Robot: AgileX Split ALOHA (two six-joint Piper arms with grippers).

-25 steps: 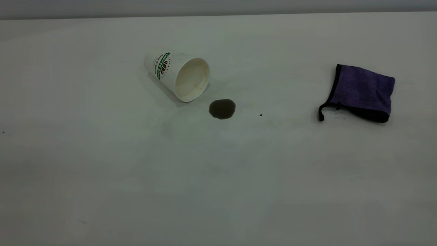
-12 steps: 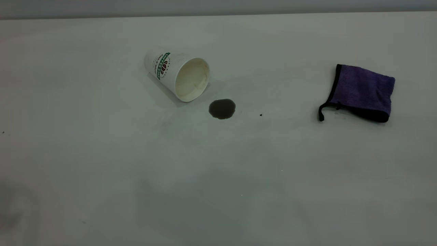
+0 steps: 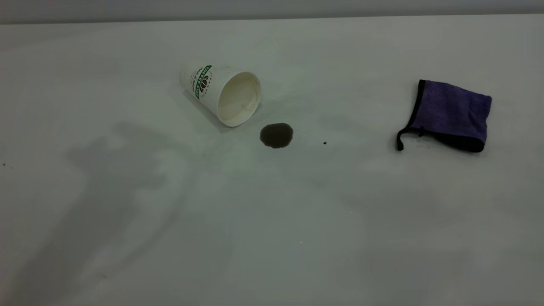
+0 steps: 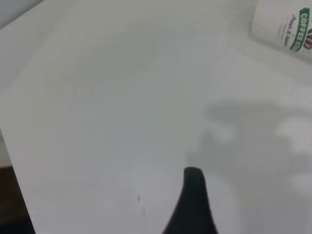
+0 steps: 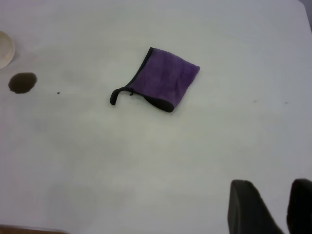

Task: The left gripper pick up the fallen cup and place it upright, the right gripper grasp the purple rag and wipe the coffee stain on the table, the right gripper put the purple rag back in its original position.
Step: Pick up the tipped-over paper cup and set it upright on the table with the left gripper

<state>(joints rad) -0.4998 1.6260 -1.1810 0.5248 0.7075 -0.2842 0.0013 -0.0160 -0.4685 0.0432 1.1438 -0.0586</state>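
I can see that the fallen cup's opening (image 3: 238, 99) faces open space, which leaves its upper rim (image 3: 250, 73) free for my left gripper. I should move there before the fingers are closed, until they are on both sides of the cup's rim.
The fallen cup (image 3: 221, 92) lies on its side on the table (image 3: 272, 238), mouth toward the coffee stain (image 3: 276, 135) just beside its rim. The purple rag (image 3: 450, 114) lies folded at the right. Neither arm shows in the exterior view; only a shadow falls at the lower left. In the left wrist view the left gripper (image 4: 243, 195) shows one black finger (image 4: 193, 204) over bare table, the cup (image 4: 285, 24) far ahead. In the right wrist view the right gripper (image 5: 275, 187) has its fingers slightly apart and empty, well short of the rag (image 5: 163, 80); the stain (image 5: 22, 82) is farther off.
A tiny black speck (image 3: 324, 143) lies between the stain and the rag. The table's back edge (image 3: 272, 19) runs along the top of the exterior view. A table edge shows in the left wrist view (image 4: 14, 161).
A large arm shadow has spread over the lower left of the table toward the cup. The cup, stain and rag have not moved.
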